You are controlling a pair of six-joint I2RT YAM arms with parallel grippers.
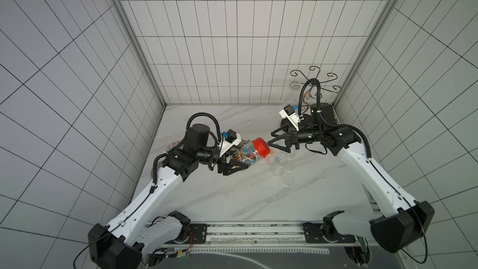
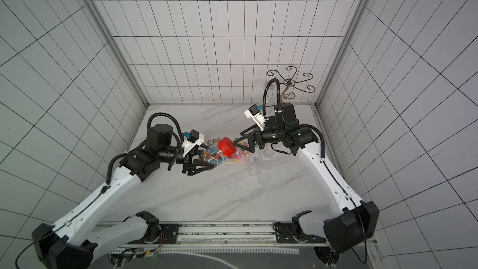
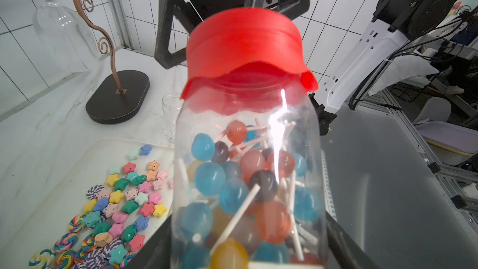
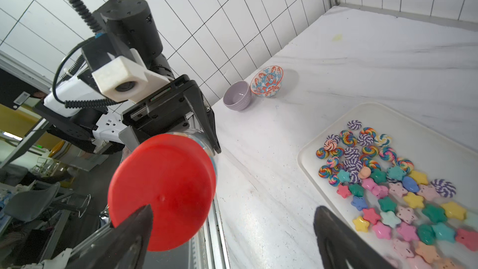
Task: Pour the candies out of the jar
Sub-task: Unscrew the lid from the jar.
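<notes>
My right gripper should move in and centre its fingers around the lid's rim (image 3: 245, 52) before it pulls the lid off, because the red lid (image 4: 165, 189) is still off to one side of the space between its open fingers.
My left gripper (image 1: 239, 160) (image 2: 207, 161) (image 3: 248, 254) is shut on the lower body of a clear plastic jar (image 1: 247, 155) (image 2: 213, 157) (image 3: 248, 177), held tilted above the table. A red lid (image 1: 261, 147) (image 2: 226, 147) (image 3: 245, 45) (image 4: 163, 192) sits on its mouth. Inside are the candies (image 3: 232, 192): blue, orange and yellow ball lollipops on white sticks. My right gripper (image 1: 271, 138) (image 2: 238, 138) (image 4: 232, 213) stands open right at the lid. One of its fingers (image 4: 139, 226) crosses the lid's face and nothing is between the jaws.
Below the jar a white tray (image 3: 64, 177) (image 4: 439, 135) holds star and swirl sweets (image 4: 388, 185). Clear cups (image 1: 280, 166) stand near the right arm. A wire stand (image 1: 315, 78) with a hanging glass is at the back right. Two small bowls (image 4: 237, 97) sit by the left wall.
</notes>
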